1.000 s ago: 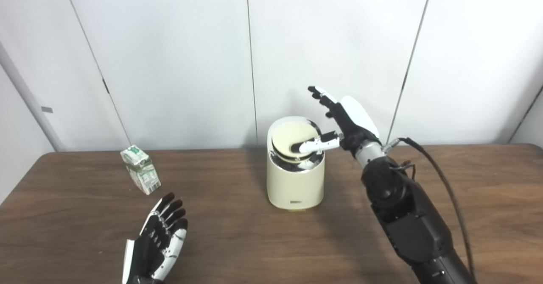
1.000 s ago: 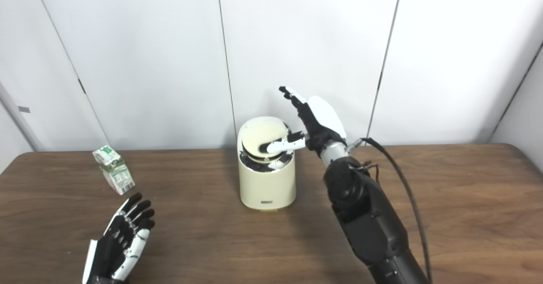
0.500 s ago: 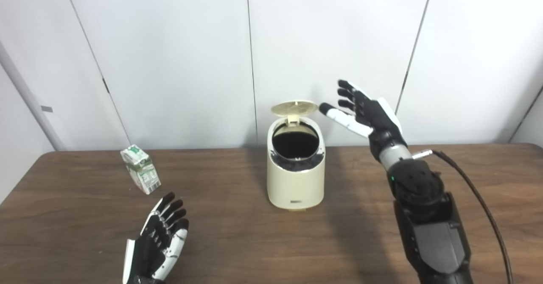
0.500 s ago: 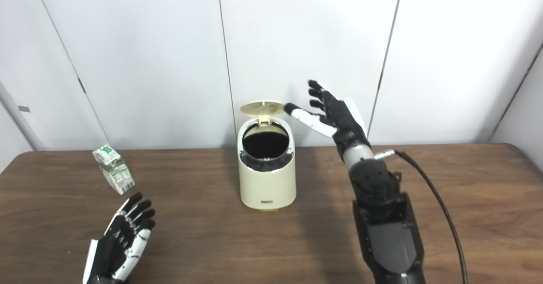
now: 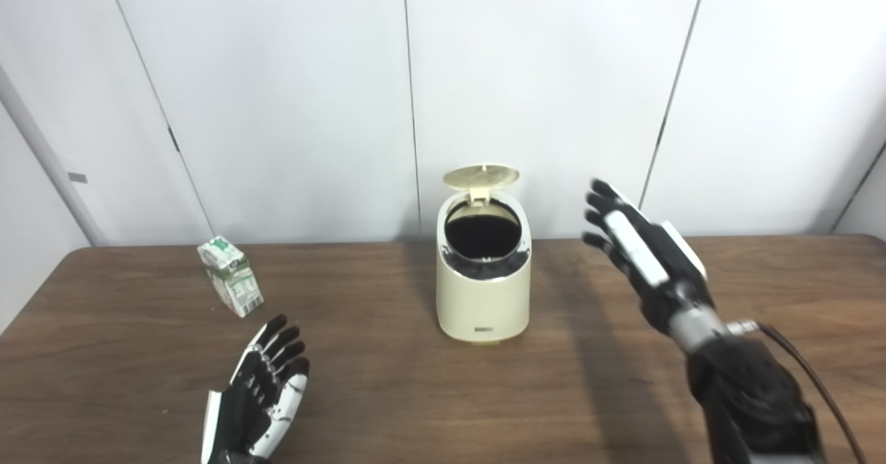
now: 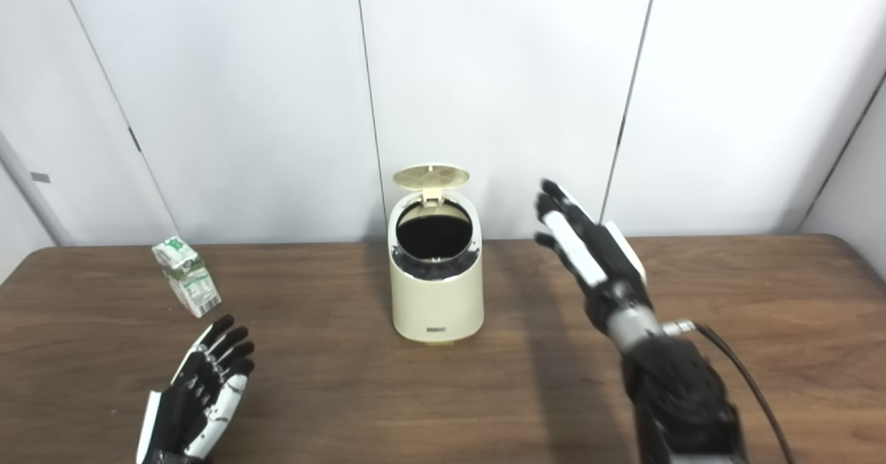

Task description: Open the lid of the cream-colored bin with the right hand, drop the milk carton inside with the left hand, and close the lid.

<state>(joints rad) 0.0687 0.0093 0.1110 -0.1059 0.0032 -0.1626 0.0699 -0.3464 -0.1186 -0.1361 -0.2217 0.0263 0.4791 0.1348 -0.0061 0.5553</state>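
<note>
I expect the milk carton [image 5: 230, 276] to sink below the bin's rim when I drop it inside, since it is narrower than the bin's dark opening [image 5: 483, 230].
The cream-colored bin [image 5: 482, 294] stands at the middle of the table with its lid [image 5: 481, 175] swung up behind the dark opening. The green and white milk carton [image 5: 230, 276] stands tilted on the table at the left, apart from both hands. My right hand [image 5: 640, 256] is open, fingers spread, raised in the air to the right of the bin and clear of it. My left hand [image 5: 259, 389] is open and empty, low over the table's front left, a short way in front of the carton.
The brown wooden table [image 5: 387, 395] runs across the view, with its back edge against white wall panels [image 5: 291, 90]. A black cable [image 5: 817, 381] trails from my right forearm.
My right hand pressed the lid, the lid sprang up, and the hand has drawn back to the right and down, away from the bin. The left hand and the carton have not moved.
</note>
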